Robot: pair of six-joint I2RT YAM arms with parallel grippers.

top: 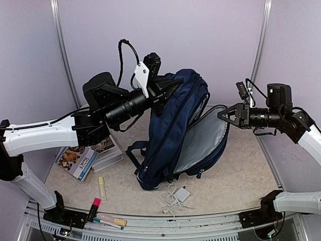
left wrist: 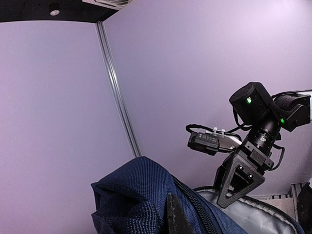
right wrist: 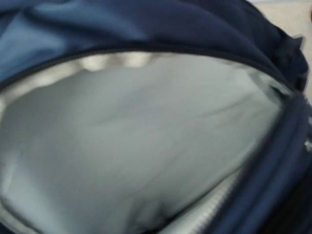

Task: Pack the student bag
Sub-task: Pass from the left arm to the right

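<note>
The student bag's opening point(top: 201, 141) faces the robot's right gripper and the bag's flap droops, so next the right gripper raises the flap's upper edge point(top: 216, 109) and turns the bag's opening to the front.
The student bag point(top: 163, 145), dark navy, stands upright mid-table with its main compartment gaping to the right and grey lining point(top: 203, 143) showing. My left gripper point(top: 164, 91) is shut on the fabric at the bag's top and holds it up. One dark fingertip point(left wrist: 174, 217) presses against the navy cloth point(left wrist: 131, 195) beside the zip. My right gripper point(top: 222, 114) hovers at the upper right edge of the open flap, pointing left, nothing visibly in it. The right wrist view is blurred and filled by the grey lining point(right wrist: 136, 136), and its own fingers do not show.
Two books point(top: 83, 160) lie left of the bag under the left arm. A yellow highlighter point(top: 102, 188), a pink-capped marker point(top: 94, 207) and pens point(top: 110, 221) lie near the front left edge. A white charger with cable point(top: 176, 196) rests in front of the bag.
</note>
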